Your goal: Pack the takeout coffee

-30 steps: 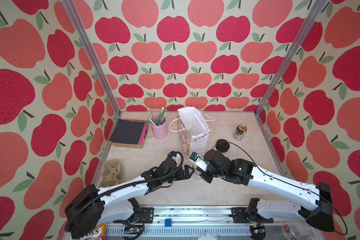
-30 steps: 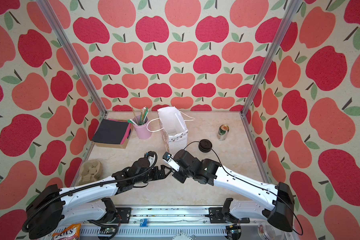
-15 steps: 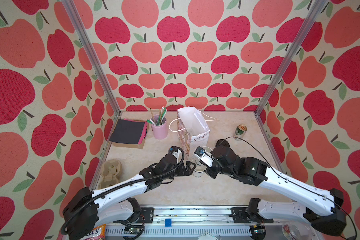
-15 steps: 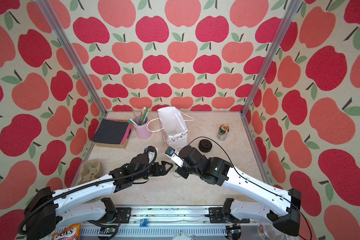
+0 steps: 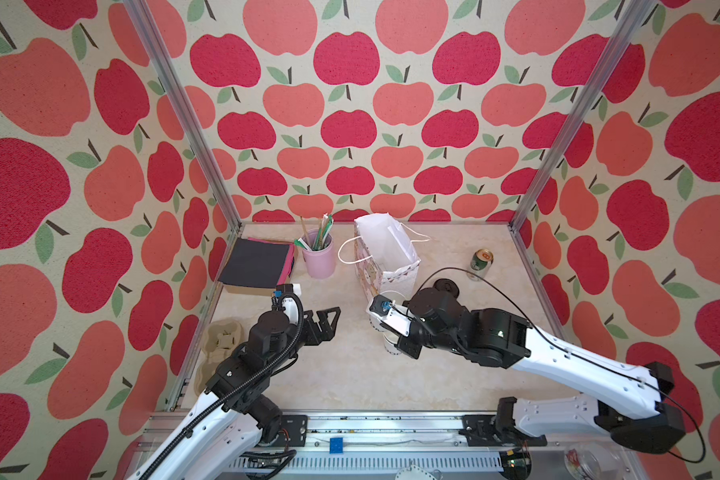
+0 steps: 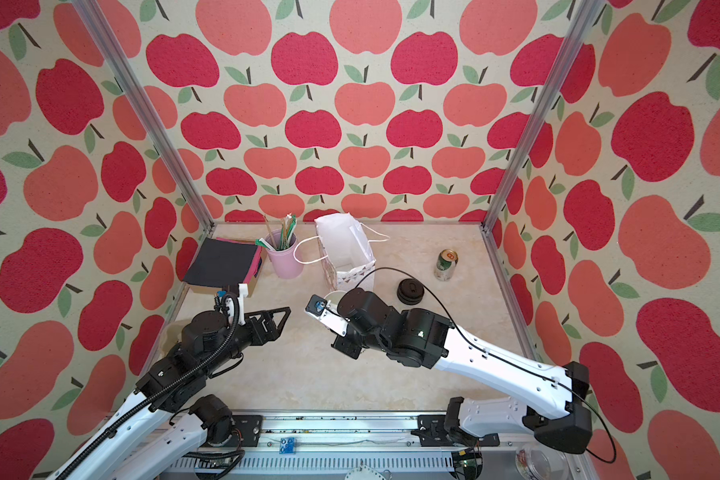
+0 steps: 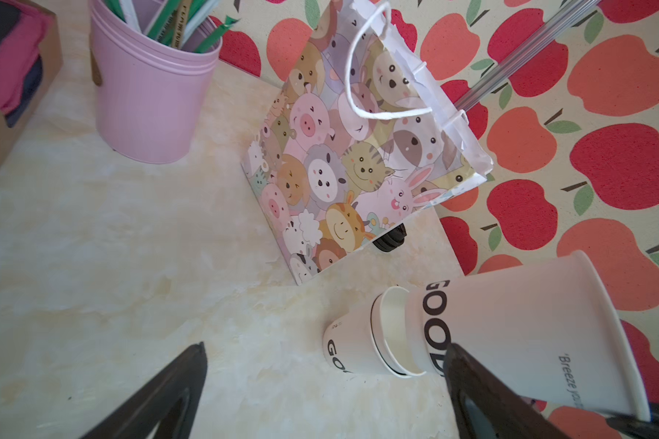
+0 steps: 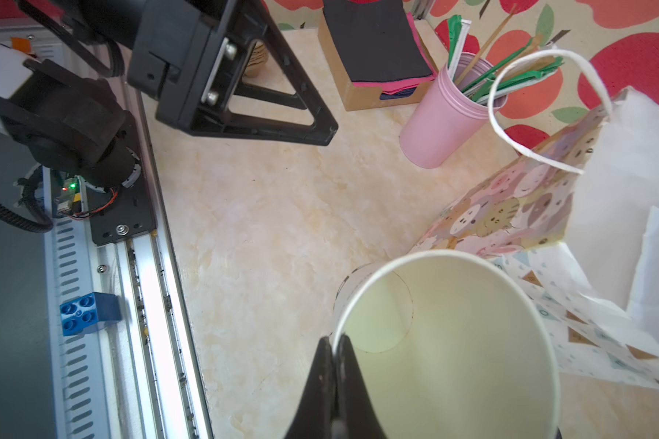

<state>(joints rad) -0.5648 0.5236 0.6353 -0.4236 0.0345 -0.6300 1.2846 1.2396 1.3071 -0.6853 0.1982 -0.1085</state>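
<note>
My right gripper should keep going down to the tabletop (image 5: 352, 364) beside the stack, which is clear, with the held cup's opening (image 8: 450, 336) up, and let go once the cup stands flat.
The takeout coffee shows as a single white paper cup (image 7: 518, 327) with dark "GOOD" lettering and no lid on it. My right gripper (image 8: 336, 340) is shut on its rim and holds it tilted just above a stack of nested white cups (image 7: 358, 342) on the table. The cup's empty inside (image 8: 453, 342) fills the right wrist view. In both top views my right arm hides most of it. A stack of black lids (image 5: 445, 286) lies beside the animal-print paper bag (image 5: 387, 253), which stands open. My left gripper (image 5: 333, 322) is open and empty, to the left of the cups.
A pink pot of straws and stirrers (image 5: 319, 257) and a cardboard box of dark and pink napkins (image 5: 258, 264) stand at the back left. A green can (image 5: 481, 264) stands at the back right. A pulp cup carrier (image 5: 221, 340) lies by the left wall.
My left gripper has drawn back to the left, away from the cups, still open. My right gripper has risen slightly toward the bag with one cup, off the stack.
</note>
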